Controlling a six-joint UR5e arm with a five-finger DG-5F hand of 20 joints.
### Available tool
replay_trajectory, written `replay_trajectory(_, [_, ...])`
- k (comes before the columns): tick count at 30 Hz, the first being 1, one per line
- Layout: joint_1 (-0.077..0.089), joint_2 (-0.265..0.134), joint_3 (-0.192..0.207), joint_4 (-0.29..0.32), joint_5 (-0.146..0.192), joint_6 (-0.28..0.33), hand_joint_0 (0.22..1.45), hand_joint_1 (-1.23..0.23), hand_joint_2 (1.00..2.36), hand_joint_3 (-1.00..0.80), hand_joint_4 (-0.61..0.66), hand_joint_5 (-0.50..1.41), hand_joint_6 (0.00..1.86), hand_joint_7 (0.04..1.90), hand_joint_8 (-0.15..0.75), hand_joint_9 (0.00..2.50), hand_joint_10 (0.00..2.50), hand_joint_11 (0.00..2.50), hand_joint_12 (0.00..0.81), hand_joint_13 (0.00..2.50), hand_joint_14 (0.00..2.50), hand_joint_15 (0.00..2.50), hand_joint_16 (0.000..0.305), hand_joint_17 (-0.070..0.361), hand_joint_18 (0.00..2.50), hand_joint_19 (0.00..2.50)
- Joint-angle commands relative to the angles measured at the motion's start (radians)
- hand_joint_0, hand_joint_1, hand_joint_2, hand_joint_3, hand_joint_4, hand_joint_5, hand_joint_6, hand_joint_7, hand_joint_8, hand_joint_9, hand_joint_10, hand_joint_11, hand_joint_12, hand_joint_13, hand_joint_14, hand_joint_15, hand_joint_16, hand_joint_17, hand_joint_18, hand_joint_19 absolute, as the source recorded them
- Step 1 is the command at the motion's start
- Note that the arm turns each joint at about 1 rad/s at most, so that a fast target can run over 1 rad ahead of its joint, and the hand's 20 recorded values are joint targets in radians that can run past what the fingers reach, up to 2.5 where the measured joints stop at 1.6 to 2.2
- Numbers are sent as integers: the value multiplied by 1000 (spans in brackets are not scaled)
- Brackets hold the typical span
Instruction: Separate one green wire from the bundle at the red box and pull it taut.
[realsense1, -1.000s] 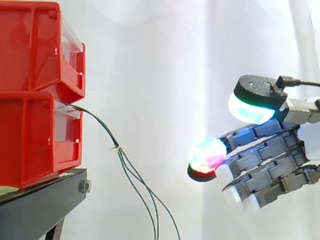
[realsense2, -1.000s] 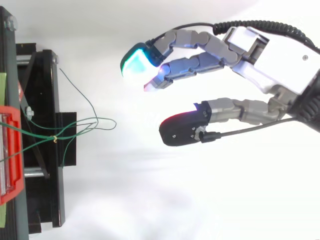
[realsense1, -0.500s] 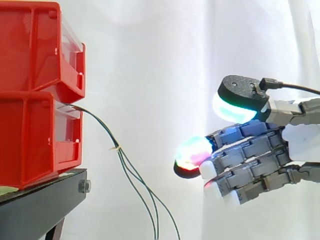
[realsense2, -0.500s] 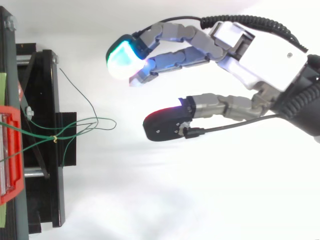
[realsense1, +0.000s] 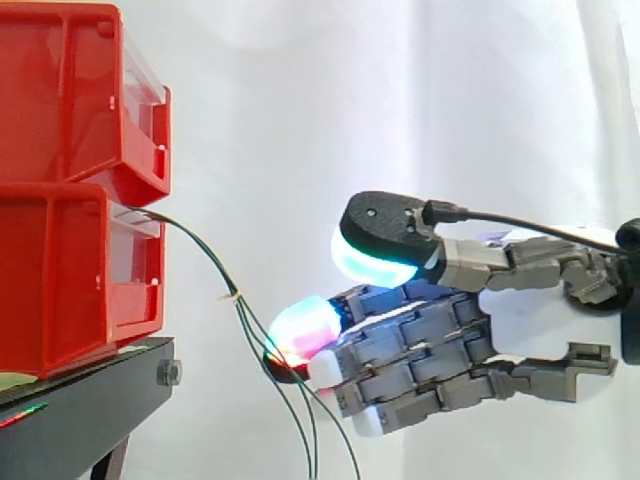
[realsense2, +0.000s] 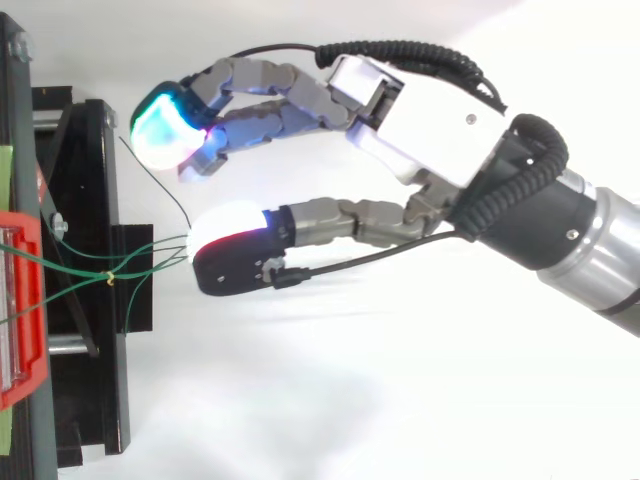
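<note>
The green wires spread apart below the small tie (realsense1: 234, 297). One green wire will come off when I pull, while the others will sag back down.
Several thin green wires (realsense1: 203, 251) leave the lower red bin (realsense1: 70, 275) and droop down to the right, bound by a small tie (realsense1: 233, 296). From above the same wires (realsense2: 85, 264) fan out over the black stand. My hand (realsense1: 530, 320) reaches in from the right and is open, the thumb spread well apart from the fingers. A glowing fingertip (realsense1: 300, 328) sits at the hanging strands. In the top view the thumb pad (realsense2: 228, 240) covers the wires' loop end, and one strand (realsense2: 160, 185) runs into the gap between thumb and fingers. Nothing is pinched.
A second red bin (realsense1: 75, 95) is stacked on the lower one. Both rest on the black stand (realsense1: 85, 410), whose frame (realsense2: 85, 200) lies at the left in the top view. A white curtain hangs behind.
The hand has moved left toward the bins, from well clear of the wires to right at them. Its thumb now overlaps the wire loop from above. The wires hang as before.
</note>
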Motion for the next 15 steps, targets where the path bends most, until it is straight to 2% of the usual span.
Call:
replay_trajectory(1, [-6, -59, 54, 13, -22, 7, 518, -777, 1000, -500, 259, -160, 503, 890, 259, 749, 16, 535, 382, 531, 11, 266, 61, 138, 426, 287])
replay_trajectory(4, [-1, -85, 79, 12, -37, 30, 521, -782, 1000, -500, 259, -156, 503, 898, 257, 749, 14, 527, 380, 527, 10, 266, 61, 138, 423, 289])
replay_trajectory(8, [9, -87, 82, 9, -38, 38, 533, -752, 1000, -500, 253, -152, 503, 904, 252, 748, 14, 532, 377, 524, 10, 263, 60, 135, 421, 291])
replay_trajectory(15, [11, -87, 81, 7, -55, 40, 536, -725, 1000, -500, 258, -141, 503, 922, 256, 772, 14, 532, 374, 540, 10, 260, 59, 132, 438, 299])
